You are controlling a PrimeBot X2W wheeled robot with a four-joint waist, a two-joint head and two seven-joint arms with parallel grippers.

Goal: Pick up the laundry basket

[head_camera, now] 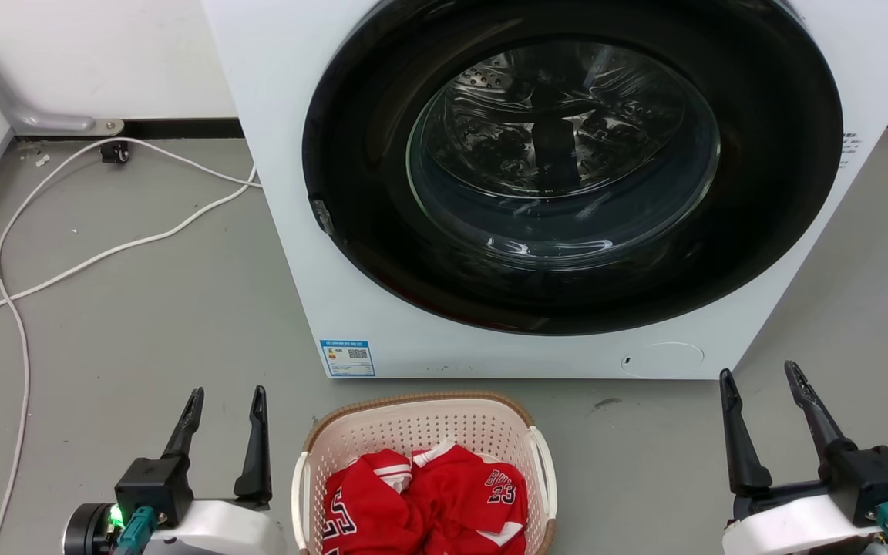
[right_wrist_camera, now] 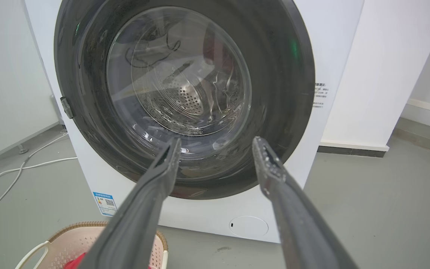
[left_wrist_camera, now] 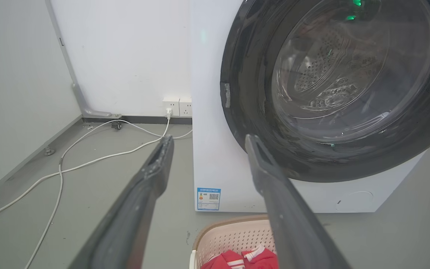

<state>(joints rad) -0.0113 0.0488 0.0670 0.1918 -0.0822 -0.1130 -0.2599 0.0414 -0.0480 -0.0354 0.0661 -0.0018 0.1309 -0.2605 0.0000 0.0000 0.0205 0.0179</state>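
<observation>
I expect the handle to stay lined up with the rim when I lift the basket, because the white side handle's end (head_camera: 299,504) runs into the basket's brown rim (head_camera: 306,452).
The laundry basket (head_camera: 413,428) is cream-white perforated plastic with a brown woven-look rim and white side handles. It stands on the floor at the bottom middle of the head view, in front of the washer, with red jerseys (head_camera: 428,501) inside. My left gripper (head_camera: 228,405) is open, to the basket's left and apart from it. Further off on the basket's right, my right gripper (head_camera: 760,378) is open too. The basket's rim (left_wrist_camera: 233,228) shows low in the left wrist view between the open left gripper (left_wrist_camera: 207,142). The right wrist view has the basket (right_wrist_camera: 69,241) at its lower left, beside the open right gripper (right_wrist_camera: 217,144).
A white front-loading washer (head_camera: 351,308) with a shut dark round door (head_camera: 567,169) stands right behind the basket. White cables (head_camera: 89,262) trail over the grey floor at the left, running to wall sockets (left_wrist_camera: 179,107). Bare grey floor (head_camera: 837,308) lies to the right of the washer.
</observation>
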